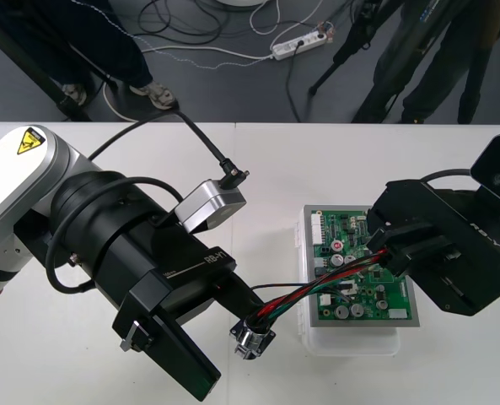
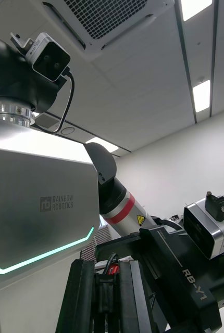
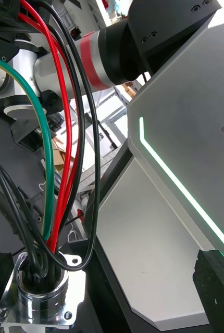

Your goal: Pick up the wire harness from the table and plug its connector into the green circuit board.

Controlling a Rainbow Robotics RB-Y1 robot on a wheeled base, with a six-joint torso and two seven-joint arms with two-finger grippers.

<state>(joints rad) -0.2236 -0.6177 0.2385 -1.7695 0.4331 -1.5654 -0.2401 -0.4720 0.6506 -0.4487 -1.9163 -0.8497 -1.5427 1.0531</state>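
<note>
The round metal socket (image 1: 252, 340) is free at the end of bent wires (image 1: 314, 285), so I expect it to trail below my left gripper when I carry the plug.
The green circuit board (image 1: 351, 278) sits on its white base (image 1: 351, 342) right of the table's middle. Over the board's right part, my right gripper (image 1: 386, 257) is shut on the harness's plug end; red and black wires (image 2: 110, 270) show between its fingers (image 2: 81, 299). The plug itself is hidden. The red, green and black wires (image 1: 325, 283) stretch left to the round metal socket (image 1: 253, 339), just off the board's left edge. My left gripper (image 1: 231, 353) is open, fingers (image 3: 216, 283) wide apart, with the socket (image 3: 39, 294) beside one fingertip.
My left arm's black body (image 1: 123, 245) and its wrist camera (image 1: 209, 202) cover the table's left half. The left gripper's body and camera (image 2: 208, 231) stand close in front of the right one. A white power strip (image 1: 298, 44) lies on the floor beyond the far edge.
</note>
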